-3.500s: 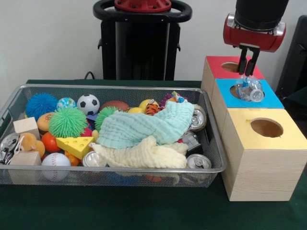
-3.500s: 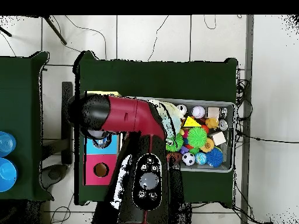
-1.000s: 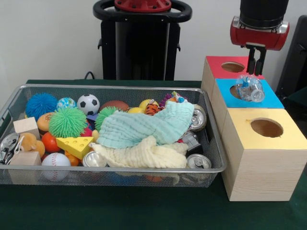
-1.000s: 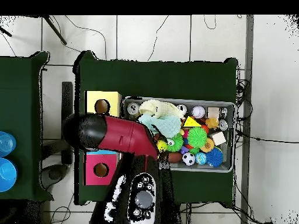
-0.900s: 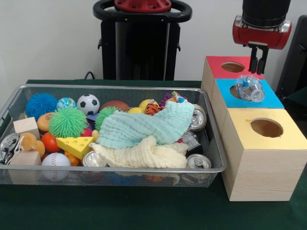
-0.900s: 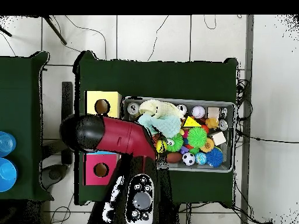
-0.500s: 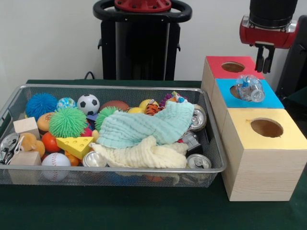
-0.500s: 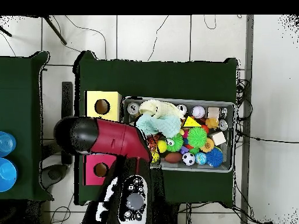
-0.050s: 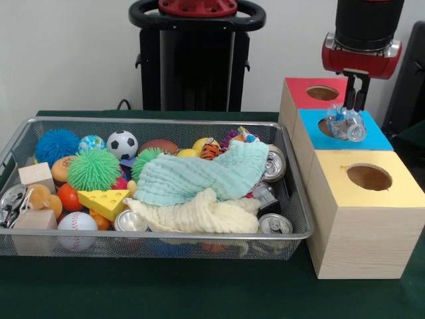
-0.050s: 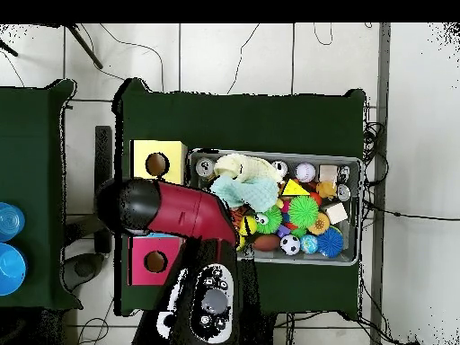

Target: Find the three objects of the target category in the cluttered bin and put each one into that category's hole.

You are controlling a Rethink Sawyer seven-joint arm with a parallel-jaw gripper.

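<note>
The clear plastic bottle [image 9: 346, 123] still needs to go into the hole, since the round end [image 9: 357, 132] is out over the blue box's top.
A crushed clear plastic bottle [image 9: 347, 124] lies tilted on the blue box [image 9: 372, 138], over its round hole and partly sunk into it. My gripper [image 9: 355, 106] hangs just above the bottle's top. Its fingers point down, shut and holding nothing. In the overhead view the red arm [image 10: 180, 211] covers the blue box and hides the gripper. Several cans lie in the wire bin [image 9: 153, 236], among them one at the front right [image 9: 274, 224] and one by the right wall [image 9: 273, 163].
A red box [image 9: 302, 93] stands behind the blue one and a yellow box [image 9: 368, 199] in front, each with a round hole. A teal cloth [image 9: 199, 176] and a cream cloth [image 9: 199, 214] cover the bin's middle. Balls, wooden blocks and a cheese wedge fill its left side.
The gripper rose from the bottle and drifted right, then came back down and left to just above it. The bottle stays on the blue box.
</note>
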